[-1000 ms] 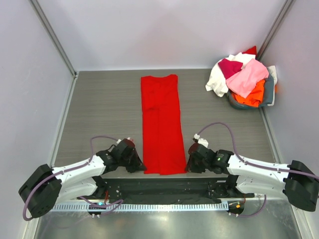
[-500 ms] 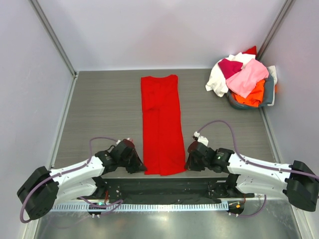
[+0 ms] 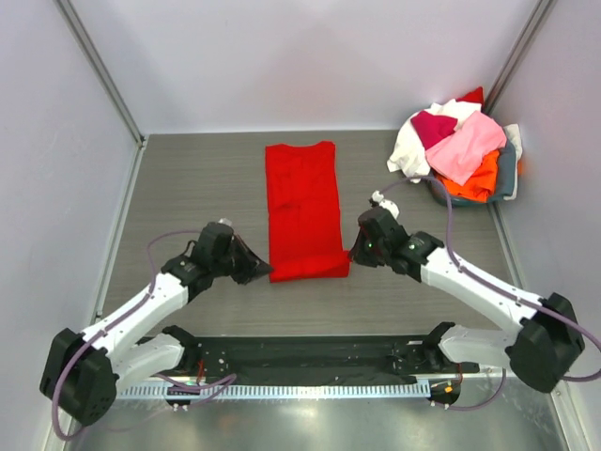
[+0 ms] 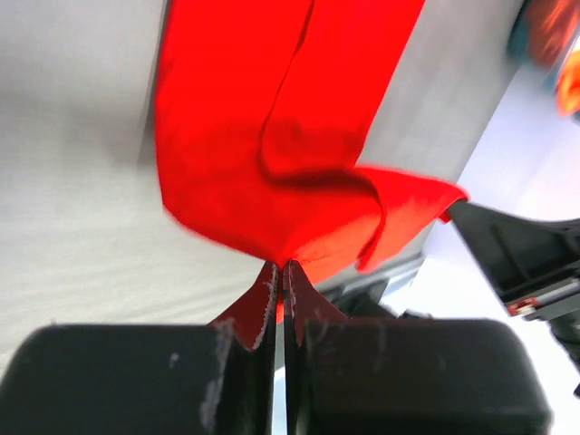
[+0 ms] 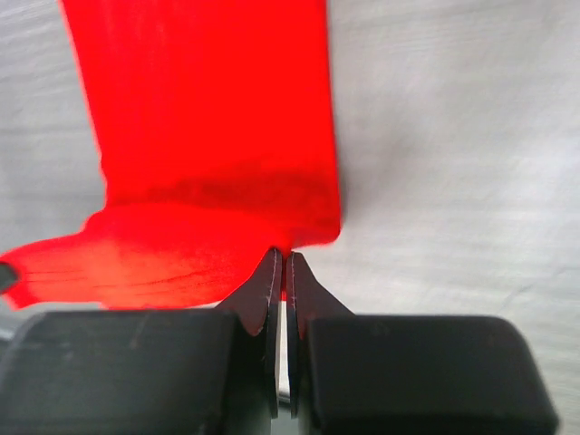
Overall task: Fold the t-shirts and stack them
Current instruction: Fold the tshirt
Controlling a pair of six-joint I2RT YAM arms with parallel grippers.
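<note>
The red t-shirt's near end [image 3: 310, 267] is stretched straight across the t-shirt. My left gripper should keep moving toward the t-shirt's far end and let go over the t-shirt's middle [image 3: 305, 206].
A bright red t-shirt [image 3: 300, 202], folded into a long narrow strip, lies down the middle of the grey table. Its near end is raised and doubled back over the strip. My left gripper [image 3: 266, 272] is shut on the near left corner, and red cloth [image 4: 272, 136] fans out from the pinched tips [image 4: 282, 265] in the left wrist view. My right gripper [image 3: 355, 254] is shut on the near right corner, with the cloth [image 5: 208, 118] spreading from its tips [image 5: 281, 254]. More t-shirts are piled at the back right: pink [image 3: 467, 146], white [image 3: 408, 150], magenta [image 3: 434, 125], orange [image 3: 479, 180].
A grey basket [image 3: 508, 178] holds the pile in the back right corner, against the right wall. Pale walls close the table on the left, back and right. A black mounting rail [image 3: 310, 357] runs along the near edge between the arm bases.
Both grippers have moved away from the near edge toward the back, carrying the red t-shirt's near end up and over. The strip on the table now looks shorter.
</note>
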